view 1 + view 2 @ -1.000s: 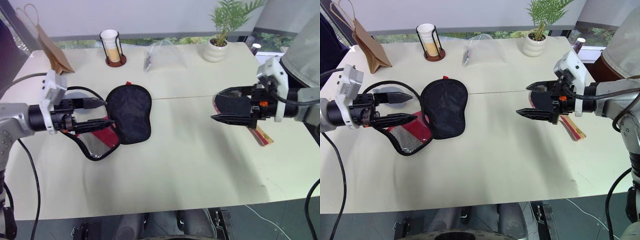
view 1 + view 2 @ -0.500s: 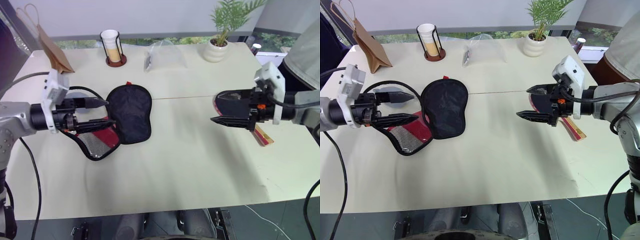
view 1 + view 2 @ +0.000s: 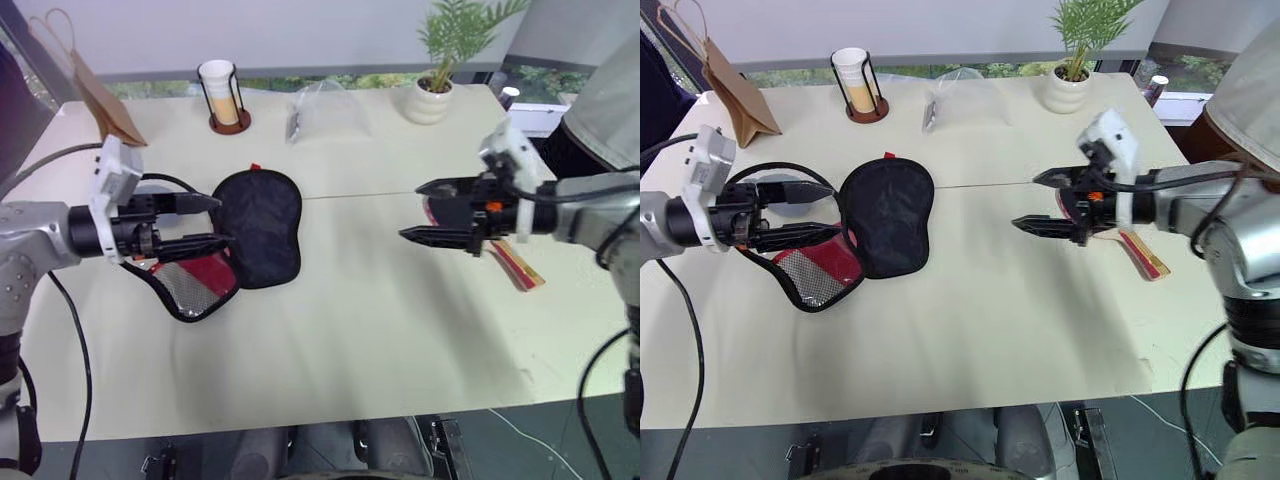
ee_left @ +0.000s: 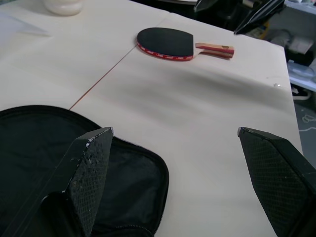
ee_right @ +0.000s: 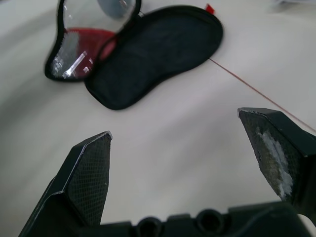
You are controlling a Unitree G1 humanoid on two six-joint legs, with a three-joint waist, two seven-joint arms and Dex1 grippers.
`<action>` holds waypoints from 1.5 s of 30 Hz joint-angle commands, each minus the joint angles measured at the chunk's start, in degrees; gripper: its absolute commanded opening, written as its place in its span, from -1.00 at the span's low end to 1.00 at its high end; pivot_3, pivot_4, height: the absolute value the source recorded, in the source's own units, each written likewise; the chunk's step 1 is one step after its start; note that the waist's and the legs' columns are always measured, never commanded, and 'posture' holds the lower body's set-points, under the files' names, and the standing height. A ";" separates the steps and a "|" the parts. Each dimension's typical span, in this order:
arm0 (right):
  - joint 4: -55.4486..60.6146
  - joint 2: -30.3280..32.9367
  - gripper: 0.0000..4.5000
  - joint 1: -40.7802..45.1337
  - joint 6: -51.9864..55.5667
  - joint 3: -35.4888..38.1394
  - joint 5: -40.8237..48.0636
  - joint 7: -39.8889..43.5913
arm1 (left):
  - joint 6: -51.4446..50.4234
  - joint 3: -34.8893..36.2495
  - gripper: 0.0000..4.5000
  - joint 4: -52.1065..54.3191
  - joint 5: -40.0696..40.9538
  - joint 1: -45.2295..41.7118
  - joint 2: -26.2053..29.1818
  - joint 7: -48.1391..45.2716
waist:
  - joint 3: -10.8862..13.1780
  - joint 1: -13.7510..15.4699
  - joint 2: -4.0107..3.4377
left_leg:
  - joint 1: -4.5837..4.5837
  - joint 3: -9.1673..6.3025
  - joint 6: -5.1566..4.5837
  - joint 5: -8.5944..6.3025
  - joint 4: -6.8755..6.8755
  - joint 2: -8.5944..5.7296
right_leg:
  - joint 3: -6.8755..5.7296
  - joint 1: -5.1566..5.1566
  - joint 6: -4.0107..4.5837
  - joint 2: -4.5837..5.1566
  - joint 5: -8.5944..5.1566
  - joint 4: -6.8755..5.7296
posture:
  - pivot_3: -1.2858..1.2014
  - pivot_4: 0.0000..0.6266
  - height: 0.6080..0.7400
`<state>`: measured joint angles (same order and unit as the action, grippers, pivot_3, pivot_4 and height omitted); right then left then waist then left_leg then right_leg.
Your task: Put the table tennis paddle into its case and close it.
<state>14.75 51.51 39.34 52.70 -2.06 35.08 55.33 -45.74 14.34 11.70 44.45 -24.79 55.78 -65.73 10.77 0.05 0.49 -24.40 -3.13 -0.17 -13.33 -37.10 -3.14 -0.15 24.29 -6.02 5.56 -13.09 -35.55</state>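
The case's black half (image 3: 258, 228) lies flat with its zipper edge (image 3: 298, 258) free toward the right gripper's open fingers, so the robot should keep moving it there until it can pinch that edge.
The case (image 3: 258, 228) lies unzipped on the left half of the table, its black half spread flat and its red and mesh half (image 3: 193, 283) beside it. My left gripper (image 3: 225, 220) hovers open over the case's left side, holding nothing. The table tennis paddle (image 4: 165, 43) lies flat on the right half of the table, black face up, and its striped handle (image 3: 521, 265) points toward the right edge. My right gripper (image 3: 409, 211) is open and empty above the table, just left of the paddle, and points toward the case (image 5: 158, 49).
Along the table's far edge stand a brown paper bag (image 3: 103, 92), a cup in a black holder (image 3: 222, 95), a clear plastic bag (image 3: 326, 110) and a potted plant (image 3: 436, 85). Bare tabletop (image 3: 350, 300) lies between case and paddle.
My right gripper has moved left, toward the middle of the table, and a little lower. The left gripper, case and paddle have stayed where they were.
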 commanded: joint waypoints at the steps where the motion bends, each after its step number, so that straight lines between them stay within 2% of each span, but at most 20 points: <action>1: -1.14 -5.81 0.99 3.38 2.93 -4.59 -1.35 -3.73 | 1.38 1.28 0.86 -0.84 -0.82 0.10 0.64 0.34 | 0.00 -0.32 0.00 | 0.00 0.00 0.00 0.00 -0.01 0.00 | 0.00 0.01 -0.02 -0.01 0.01 -0.06 | 0.03 -0.52 1.00; 5: -9.68 -18.17 0.99 7.69 2.44 -13.02 -7.69 -9.79 | 2.62 2.35 0.86 -2.64 -2.09 -0.06 1.63 0.41 | -0.02 -1.05 0.04 | 0.04 0.01 0.04 0.03 -0.02 -0.05 | 0.02 0.13 -0.10 -0.02 0.06 -0.38 | 0.03 -0.52 1.00; 12: -29.08 -34.04 0.99 14.74 -1.63 -16.53 -15.51 -16.31 | 2.88 4.52 0.86 -0.88 -2.10 2.61 2.72 1.33 | -0.02 -0.96 0.04 | 0.02 -0.03 0.20 0.12 0.03 -0.07 | 0.01 0.28 -0.17 -0.09 0.10 -0.60 | 0.03 -0.52 1.00; 18: -39.01 -41.35 0.99 16.57 -5.74 -17.40 -19.49 -16.37 | 2.20 7.03 0.86 1.86 -1.28 5.27 2.72 2.95 | -0.01 -1.04 0.04 | 0.03 -0.07 0.23 0.13 0.05 -0.09 | 0.01 0.27 -0.16 -0.10 0.12 -0.61 | 0.03 -0.52 1.00; 30: -43.09 -47.68 0.99 14.31 -8.70 -21.79 -25.96 -14.21 | 1.45 8.74 0.86 4.03 -0.22 7.07 2.97 4.81 | -0.01 -1.43 0.03 | 0.10 -0.18 0.36 0.20 0.14 -0.05 | 0.01 0.31 -0.13 -0.22 0.13 -0.68 | 0.03 -0.52 1.00; 33: -43.49 -48.19 0.61 13.68 -9.22 -22.48 -27.35 -13.85 | 1.43 8.87 0.86 4.31 -0.17 7.19 2.94 5.10 | -0.02 -1.85 0.03 | 0.16 -0.18 0.39 0.22 0.18 -0.04 | 0.01 0.27 -0.12 -0.24 0.13 -0.69 | 0.03 -0.52 1.00; 40: -42.90 -47.54 -0.98 12.43 -9.62 -22.86 -29.44 -12.76 | 1.72 8.91 0.86 4.69 -0.26 7.32 2.85 5.63 | -0.02 -2.64 0.03 | 0.22 -0.23 0.43 0.24 0.25 -0.04 | 0.02 0.25 -0.10 -0.27 0.13 -0.69 | 0.03 -0.52 1.00; 45: -36.14 -43.46 -1.00 10.69 -6.73 -23.96 -29.34 -8.55 | 2.15 8.41 0.86 4.45 -0.41 6.93 2.77 5.79 | -0.02 -2.41 0.03 | 0.26 -0.23 0.44 0.25 0.30 -0.04 | 0.03 0.23 -0.10 -0.27 0.12 -0.69 | 0.03 -0.52 1.00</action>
<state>-24.19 6.47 51.38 44.02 -24.75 5.82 44.42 -44.48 21.13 15.12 43.72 -17.59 57.81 -59.83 10.75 -2.36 0.52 -24.14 -3.37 0.28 -13.08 -36.80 -3.18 -0.13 24.52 -6.12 5.30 -12.97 -36.22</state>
